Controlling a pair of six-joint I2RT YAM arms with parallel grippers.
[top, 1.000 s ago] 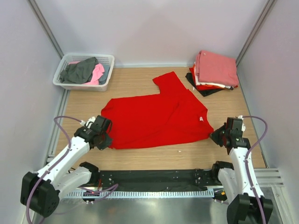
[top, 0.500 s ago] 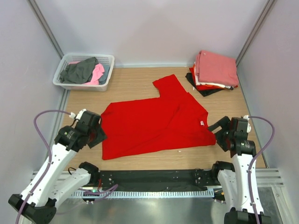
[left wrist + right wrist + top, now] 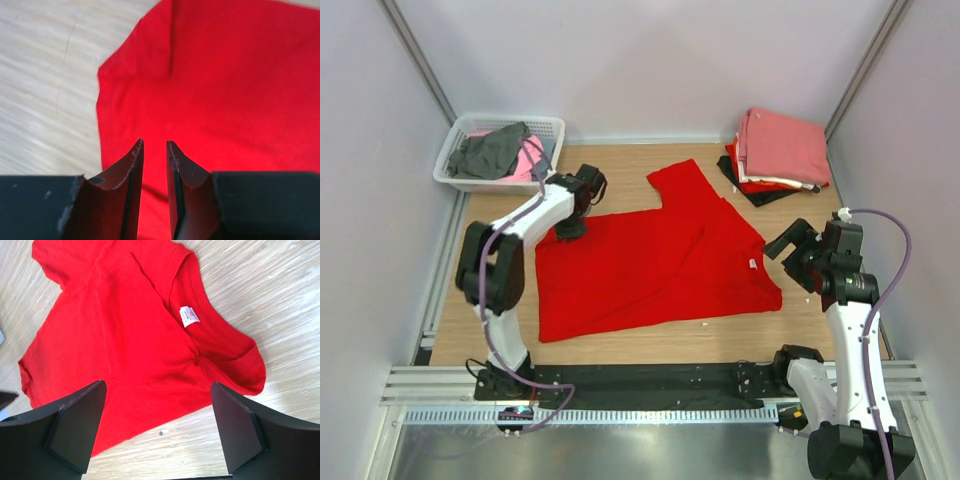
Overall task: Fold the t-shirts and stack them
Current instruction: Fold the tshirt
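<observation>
Next, my left gripper opens and pinches the t-shirt's turned-over corner flap (image 3: 155,62) before folding, because its fingers are over flat red cloth (image 3: 155,120), short of that flap.
A bright red t-shirt (image 3: 650,265) lies spread on the wooden table, one sleeve pointing toward the back; its white neck label (image 3: 189,316) faces up near the right edge. My left gripper (image 3: 570,225) reaches out over the shirt's far-left corner; in the left wrist view its fingers (image 3: 154,144) stand a narrow gap apart above the red cloth (image 3: 225,90), holding nothing. My right gripper (image 3: 785,262) hovers off the shirt's right edge, wide open and empty (image 3: 157,387), looking down on the collar side (image 3: 115,335).
A stack of folded t-shirts (image 3: 778,155), salmon-pink on top of red and black, sits at the back right. A white lattice basket (image 3: 545,175) at the back left holds a grey shirt (image 3: 490,152) and a pink one (image 3: 528,158). Grey walls close in both sides.
Both grippers opened and left the shirt's near edge. The left arm swung far forward to the shirt's far-left corner; the right gripper lifted and drew back right. The shirt shifted slightly.
</observation>
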